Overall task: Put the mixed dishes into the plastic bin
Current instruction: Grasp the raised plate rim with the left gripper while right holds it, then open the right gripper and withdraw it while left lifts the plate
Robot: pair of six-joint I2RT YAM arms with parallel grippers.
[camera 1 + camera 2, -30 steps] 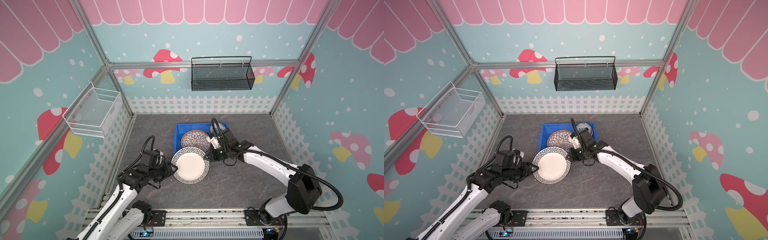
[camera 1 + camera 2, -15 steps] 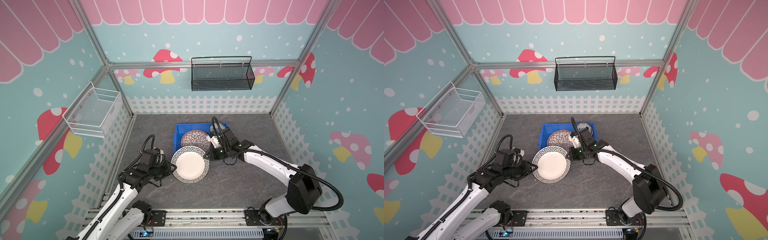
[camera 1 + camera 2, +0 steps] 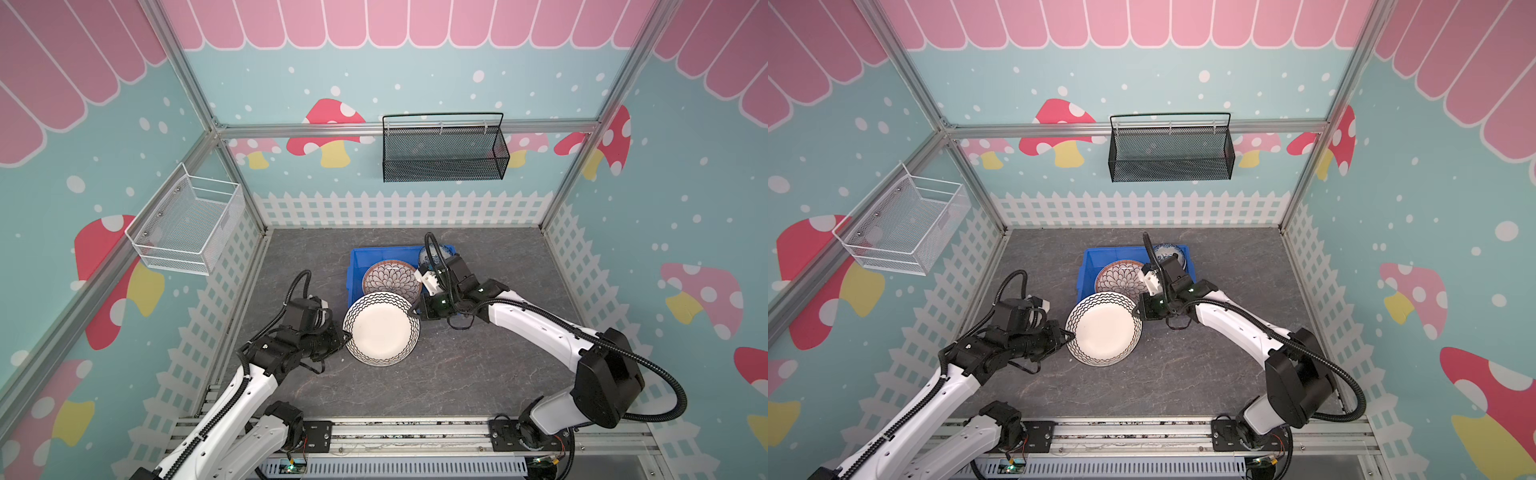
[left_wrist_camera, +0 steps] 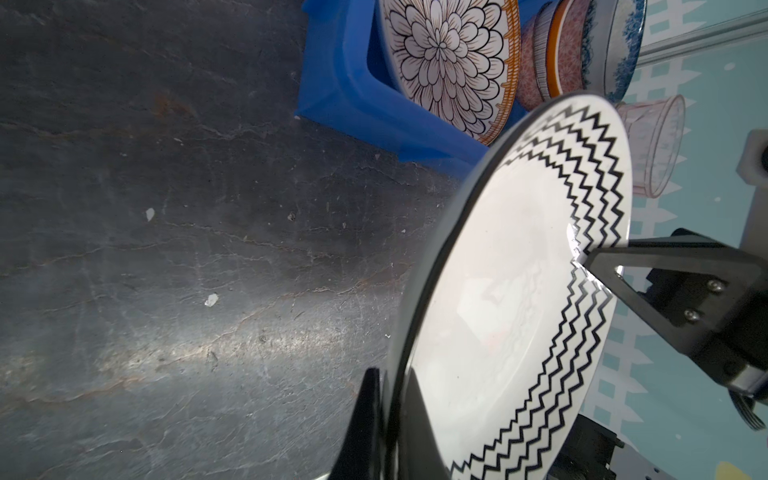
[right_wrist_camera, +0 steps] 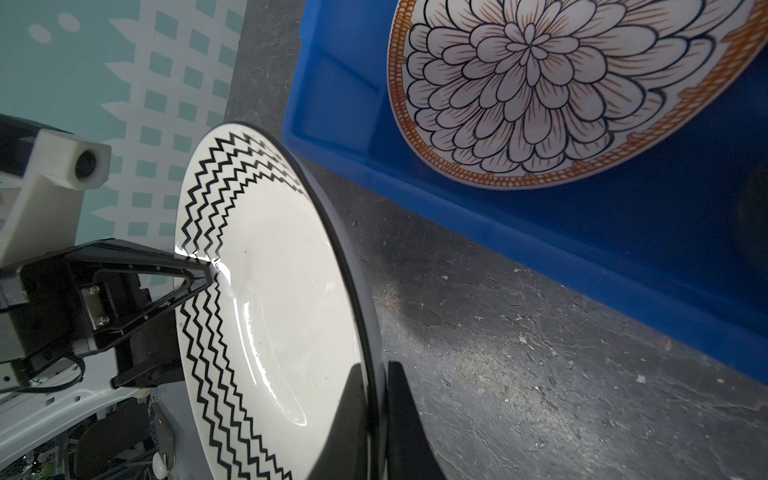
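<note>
My right gripper is holding the zigzag plate's cup-side rim (image 3: 412,302). It should move away before my left gripper puts the plate down on the petal plate (image 3: 390,276).
Both grippers hold the white zigzag-rimmed plate (image 3: 381,328) (image 3: 1104,328), which is tilted just above the floor in front of the plastic bin (image 3: 353,270) (image 3: 1086,270). My left gripper (image 3: 345,332) (image 4: 390,374) is shut on its left rim. My right gripper (image 3: 413,311) (image 5: 374,365) is shut on the opposite rim, nearest the bin. In the bin lie the brown-rimmed petal-pattern plate (image 3: 390,280) (image 5: 540,83), stacked patterned bowls (image 3: 432,253) (image 4: 565,54) and a pink cup (image 4: 656,141).
A black mesh basket (image 3: 444,153) hangs on the back wall and a white wire basket (image 3: 187,224) on the left wall. The floor is grey stone, fenced by walls on three sides.
My left gripper's jaws have closed onto the zigzag plate's left rim. The right gripper has kept its hold, and the plate has barely shifted.
</note>
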